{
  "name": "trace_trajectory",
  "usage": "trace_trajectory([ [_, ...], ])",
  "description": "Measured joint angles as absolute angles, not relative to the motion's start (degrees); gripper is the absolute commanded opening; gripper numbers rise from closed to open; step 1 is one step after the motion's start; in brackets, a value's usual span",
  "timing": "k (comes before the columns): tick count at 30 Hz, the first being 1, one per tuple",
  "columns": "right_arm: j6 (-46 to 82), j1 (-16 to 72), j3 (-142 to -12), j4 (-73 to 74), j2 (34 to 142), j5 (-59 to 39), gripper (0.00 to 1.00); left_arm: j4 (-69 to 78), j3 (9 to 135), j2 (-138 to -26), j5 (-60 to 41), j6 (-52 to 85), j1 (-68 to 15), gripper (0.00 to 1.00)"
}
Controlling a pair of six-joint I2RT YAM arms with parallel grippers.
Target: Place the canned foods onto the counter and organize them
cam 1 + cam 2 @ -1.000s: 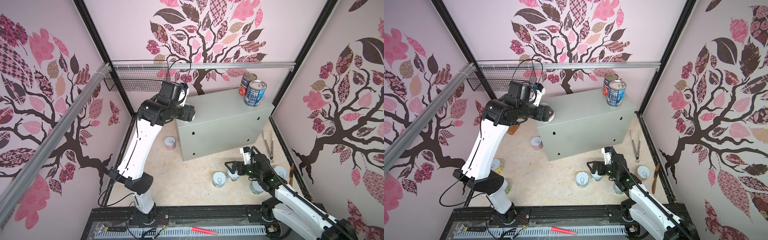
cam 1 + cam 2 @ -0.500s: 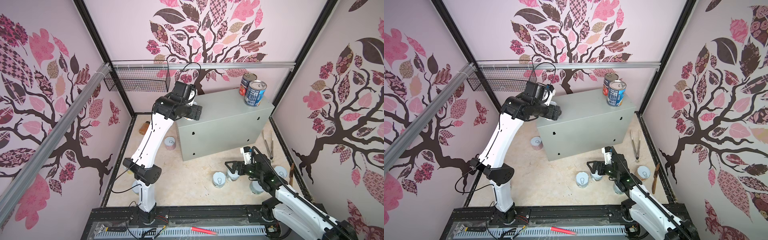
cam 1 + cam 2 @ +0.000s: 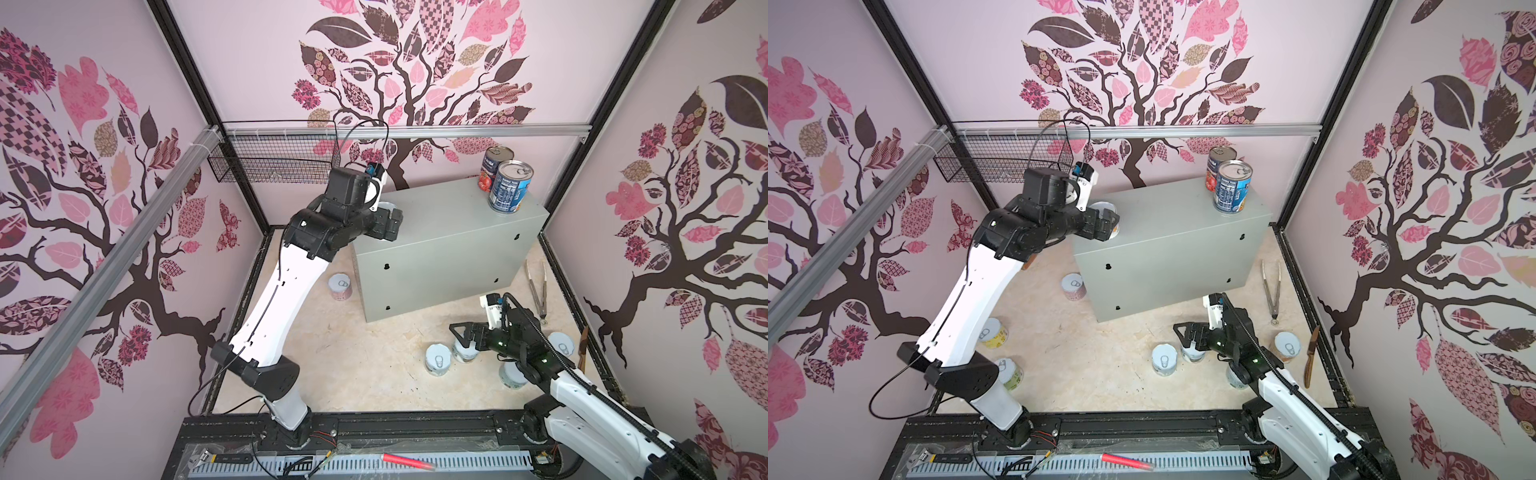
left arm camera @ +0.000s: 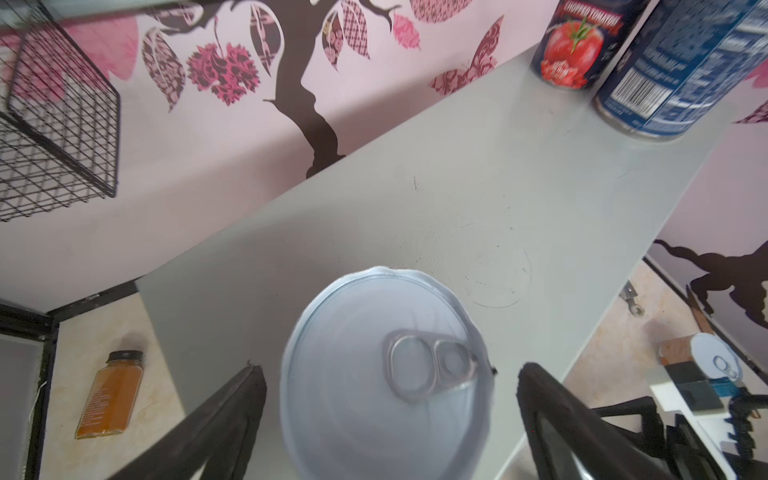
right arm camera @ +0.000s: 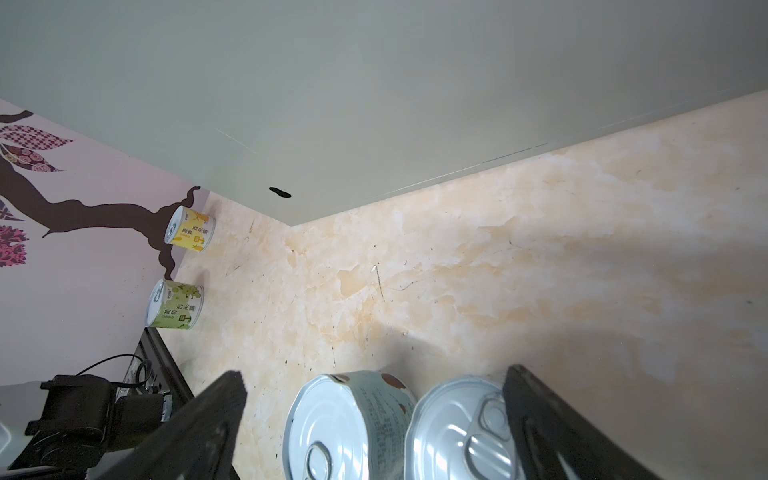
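Note:
My left gripper should back off and come in lower, because the short white-lidded can stands far from the other cans on top of the grey box. The gripper should then slide that can toward those cans.
The counter is a grey metal box. A blue-label can and a tomato-label can stand at its right end. My left gripper is open at the left end. A short white-lidded can stands between its fingers with a gap on each side. My right gripper is open low over the floor, above two short cans. Several more short cans stand on the floor.
A black wire basket hangs on the back-left rail. An amber bottle lies on the floor left of the counter. Metal tongs and a knife lie along the right wall. A red pen rests on the front rail.
My left arm has moved only a little at the counter's left end, and its jaws have opened off the short can. The right arm has not moved.

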State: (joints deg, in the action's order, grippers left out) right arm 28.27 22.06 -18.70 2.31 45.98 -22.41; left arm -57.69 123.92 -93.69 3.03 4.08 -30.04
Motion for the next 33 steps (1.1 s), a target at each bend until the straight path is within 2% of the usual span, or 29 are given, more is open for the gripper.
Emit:
trace_trajectory([
  [3,28.25,22.06,-18.70,2.09,45.98,-22.24,1.00,-54.52,120.14,-88.88,2.15,5.43,-28.56,0.97],
  [5,28.25,22.06,-18.70,1.80,45.95,-22.11,1.00,-52.38,117.10,-86.00,0.47,6.98,-26.39,0.91],
  [7,28.23,22.06,-18.70,1.54,45.91,-22.06,1.00,-50.52,113.89,-83.57,-1.28,8.97,-23.44,0.80],
  [9,28.23,22.06,-18.70,1.41,45.82,-21.98,1.00,-49.12,110.17,-81.76,-2.39,11.03,-20.60,0.62],
  [12,28.23,22.06,-18.70,1.28,45.74,-21.82,1.00,-47.79,105.38,-80.55,-3.20,13.28,-19.27,0.51],
  [19,28.14,22.11,-18.70,1.08,45.36,-21.45,1.00,-44.91,95.46,-78.78,-5.26,15.68,-19.53,0.46],
  [26,28.08,22.13,-18.70,1.06,45.25,-21.21,1.00,-42.65,94.65,-78.74,-7.25,16.10,-19.99,0.45],
  [33,28.08,22.22,-18.70,1.08,45.25,-21.02,1.00,-42.70,95.24,-80.20,-6.61,14.85,-23.97,0.44],
])
